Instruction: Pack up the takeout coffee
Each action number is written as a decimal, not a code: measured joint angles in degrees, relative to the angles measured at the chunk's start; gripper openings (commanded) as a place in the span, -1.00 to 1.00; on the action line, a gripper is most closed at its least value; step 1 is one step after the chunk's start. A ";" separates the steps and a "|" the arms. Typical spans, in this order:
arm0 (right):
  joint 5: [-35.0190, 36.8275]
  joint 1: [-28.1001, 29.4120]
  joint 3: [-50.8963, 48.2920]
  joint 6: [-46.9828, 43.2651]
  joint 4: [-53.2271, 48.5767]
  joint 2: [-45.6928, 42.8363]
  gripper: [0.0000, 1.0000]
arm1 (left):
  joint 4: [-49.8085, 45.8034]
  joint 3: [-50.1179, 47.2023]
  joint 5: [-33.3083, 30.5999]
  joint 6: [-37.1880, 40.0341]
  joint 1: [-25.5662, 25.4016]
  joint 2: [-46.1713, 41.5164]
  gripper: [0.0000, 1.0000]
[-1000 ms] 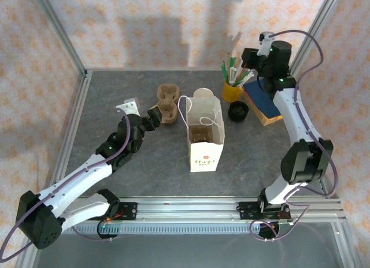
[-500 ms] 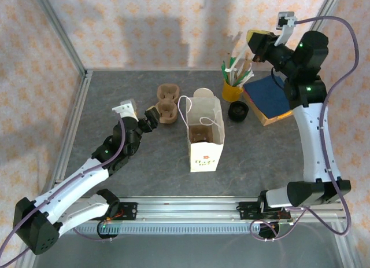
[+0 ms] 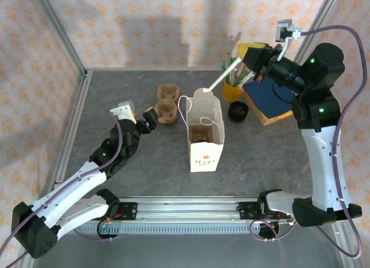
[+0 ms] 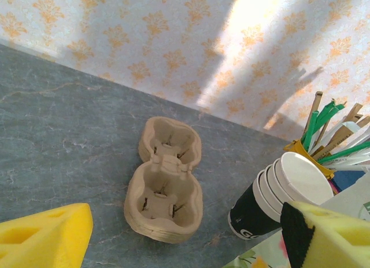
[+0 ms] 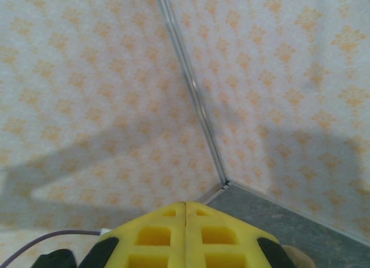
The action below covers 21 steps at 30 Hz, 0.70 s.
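The white straw's loose end (image 3: pixel 207 90) points toward the paper bag's open top (image 3: pixel 204 113). My right gripper should keep moving over the bag and then let go of the straw inside.
The takeout coffee (image 3: pixel 238 111), seen from above as a round black lid, stands on the table right of the paper bag (image 3: pixel 205 146). My right gripper (image 3: pixel 247 54) is raised high above the yellow cup of sticks (image 3: pixel 232 92). A thin white straw (image 3: pixel 221 77) slants down from it toward the bag. In the right wrist view its fingers (image 5: pixel 185 213) are pressed together and hide the straw. My left gripper (image 3: pixel 148 118) is open just left of the brown pulp carrier (image 3: pixel 166 103). Its yellow fingers (image 4: pixel 46 239) stand wide apart, near side of the carrier (image 4: pixel 165 181).
A stack of lidless white cups with a dark band (image 4: pixel 277 198) stands behind the bag (image 4: pixel 254 259). A blue-topped box (image 3: pixel 266 97) lies at the back right. Something brown sits inside the open bag (image 3: pixel 200 135). Patterned walls close in three sides.
My right arm rose from the yellow cup and swung up and right, and a white straw now hangs from its gripper. The left gripper drew back slightly from the carrier.
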 measured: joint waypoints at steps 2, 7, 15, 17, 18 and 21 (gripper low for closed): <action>-0.90 0.26 -0.44 0.87 -0.02 -0.94 -1.00 | -0.02 -0.07 0.00 0.04 0.00 -0.24 0.73; -2.40 0.33 -2.69 2.82 -0.15 -3.45 -1.00 | -0.02 -0.11 0.00 0.04 0.00 -0.57 0.73; -2.64 0.85 -11.63 5.79 1.92 -5.75 -1.00 | -0.02 -0.26 0.00 0.04 -0.02 -1.57 0.73; -2.60 1.03 -13.64 6.01 2.36 -5.64 -1.00 | -0.02 -0.44 0.00 0.04 0.00 -2.08 0.73; -2.56 1.20 -14.53 6.03 2.56 -5.64 -1.00 | -0.02 -0.46 0.00 0.04 0.00 -2.25 0.73; -1.95 2.01 -17.05 6.25 3.45 -5.55 -1.00 | -0.02 -0.66 0.00 0.04 0.00 -2.73 0.73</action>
